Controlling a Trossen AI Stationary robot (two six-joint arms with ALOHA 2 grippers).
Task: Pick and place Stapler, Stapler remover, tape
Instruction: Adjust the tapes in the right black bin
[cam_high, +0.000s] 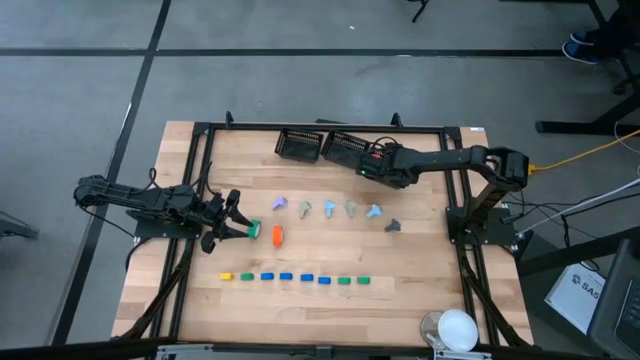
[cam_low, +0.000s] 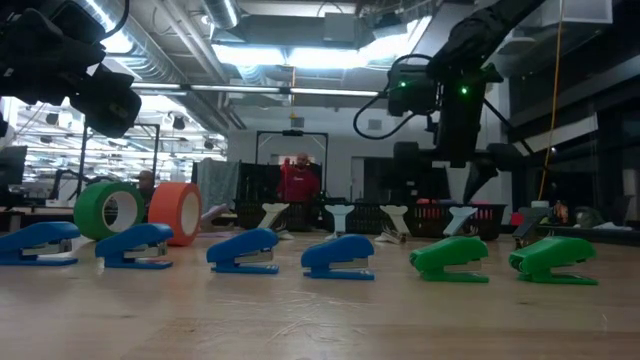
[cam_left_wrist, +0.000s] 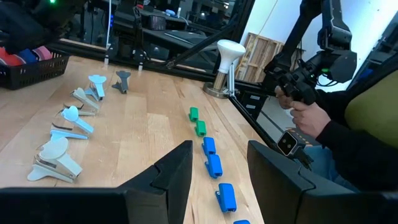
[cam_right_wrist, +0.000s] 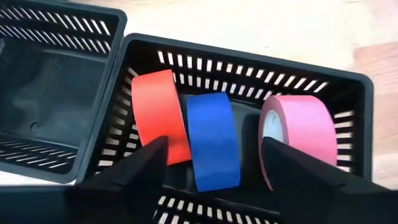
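The blue tape roll has a narrow gap to the pink roll (cam_right_wrist: 249, 127), so my right gripper should close and push the blue roll (cam_right_wrist: 213, 138) up against the red roll.
My left gripper (cam_high: 237, 222) (cam_left_wrist: 217, 152) hovers open beside a green tape roll (cam_high: 253, 231) (cam_low: 108, 208), which stands on its edge next to an orange roll (cam_high: 277, 235). My right gripper (cam_high: 372, 165) (cam_right_wrist: 214, 165) hangs open over the right black basket (cam_high: 345, 148), where red (cam_right_wrist: 158, 112), blue (cam_right_wrist: 211, 137) and pink (cam_right_wrist: 298, 134) tape rolls stand on edge. A row of small staplers (cam_high: 295, 278), yellow, green and blue, lies near the table's near edge. Pastel claw-shaped staple removers (cam_high: 328, 208) lie in a row mid-table.
An empty black basket (cam_high: 298, 145) sits left of the filled one at the far edge. A dark staple remover (cam_high: 393, 226) lies right of the pastel ones. A white domed object (cam_high: 458, 328) stands at the near right corner. A person's hands (cam_left_wrist: 308, 112) show beyond the table.
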